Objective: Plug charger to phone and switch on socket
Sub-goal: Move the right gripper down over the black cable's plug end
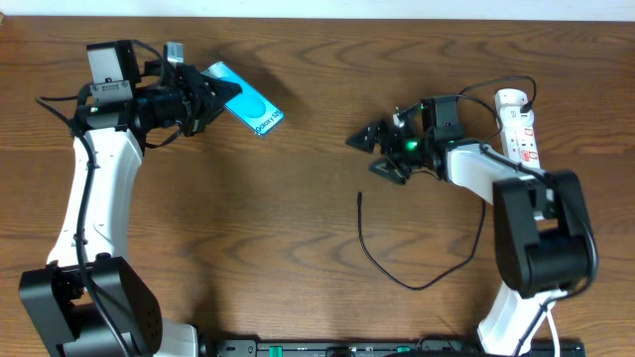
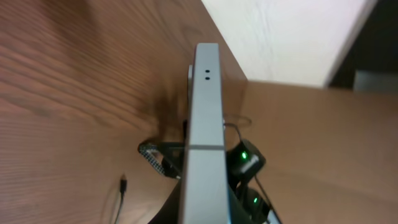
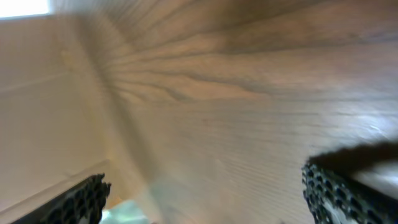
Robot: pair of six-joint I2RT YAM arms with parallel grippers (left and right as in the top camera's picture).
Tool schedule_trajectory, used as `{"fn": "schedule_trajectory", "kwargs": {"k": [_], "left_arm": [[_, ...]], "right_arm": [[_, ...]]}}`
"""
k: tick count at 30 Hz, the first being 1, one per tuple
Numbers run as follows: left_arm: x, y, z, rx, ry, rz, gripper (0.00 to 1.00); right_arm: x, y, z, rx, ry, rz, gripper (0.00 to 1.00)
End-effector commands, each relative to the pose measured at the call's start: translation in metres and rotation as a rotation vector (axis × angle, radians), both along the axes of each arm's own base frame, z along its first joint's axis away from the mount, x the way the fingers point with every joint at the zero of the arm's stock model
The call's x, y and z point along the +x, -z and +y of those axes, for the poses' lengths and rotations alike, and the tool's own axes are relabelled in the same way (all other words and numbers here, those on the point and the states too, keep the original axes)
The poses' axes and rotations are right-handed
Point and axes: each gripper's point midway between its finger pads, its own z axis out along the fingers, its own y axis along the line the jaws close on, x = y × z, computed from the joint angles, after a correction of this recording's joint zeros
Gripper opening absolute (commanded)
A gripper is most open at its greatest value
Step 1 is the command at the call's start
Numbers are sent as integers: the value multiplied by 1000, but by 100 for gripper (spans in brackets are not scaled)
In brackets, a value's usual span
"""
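The robot's left gripper should bring the phone (image 1: pixel 252 101) closer and hold still while the right gripper reaches for the charger's plug tip (image 1: pixel 359 196), because the phone is far from that tip.
My left gripper (image 1: pixel 210 96) is shut on the phone (image 1: pixel 250 105), which has a turquoise screen, and holds it tilted above the table's far left. In the left wrist view the phone (image 2: pixel 205 118) shows edge-on, its grey end with two small holes pointing away. The charger (image 1: pixel 397 278) lies as a thin black loop on the table, its plug tip (image 1: pixel 359 197) free at mid-table; the tip also shows in the left wrist view (image 2: pixel 124 184). My right gripper (image 1: pixel 375 151) is open and empty, right of centre above the plug tip. Its fingers (image 3: pixel 208 202) frame blurred wood. The white socket (image 1: pixel 519 124) lies far right.
The right arm (image 2: pixel 245 158), with green lights, shows beyond the phone in the left wrist view. A black cable (image 1: pixel 516 87) loops by the socket's far end. The table's far edge and a pale wall (image 2: pixel 292 37) lie behind.
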Motion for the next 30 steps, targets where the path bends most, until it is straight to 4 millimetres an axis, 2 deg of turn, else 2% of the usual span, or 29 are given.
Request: {"fn": "schedule_trajectory", "kwargs": {"k": [1,6,11,16,19,25,28,30], "left_arm": [[-14,-9,-16,-45,137,-82,7],[-29,5,-30,0,232,-101,7],[-42,37,-50,39,348,-78,7],[-37,82,-65,26,414,-13,7],[-32,98,-70,-22,433,-3,7],[-24,108,-77,-118,469,-51,7],[-24,106,-78,-128,488,-91,7],[-26,97,-80,-168,513,-152,7]], "right_arm": [[8,-26,-23,-206,-37,-200,99],[-14,-45,-51,-379,-24,-195,99],[-43,-54,-68,-541,-33,-161,99],[-73,-46,-70,-697,-97,-106,99],[-88,-40,-65,-764,-119,-75,99],[-98,-38,-56,-788,-120,-56,99],[-99,-37,-56,-786,-116,-44,99],[-101,-36,-57,-788,-113,-30,98]]}}
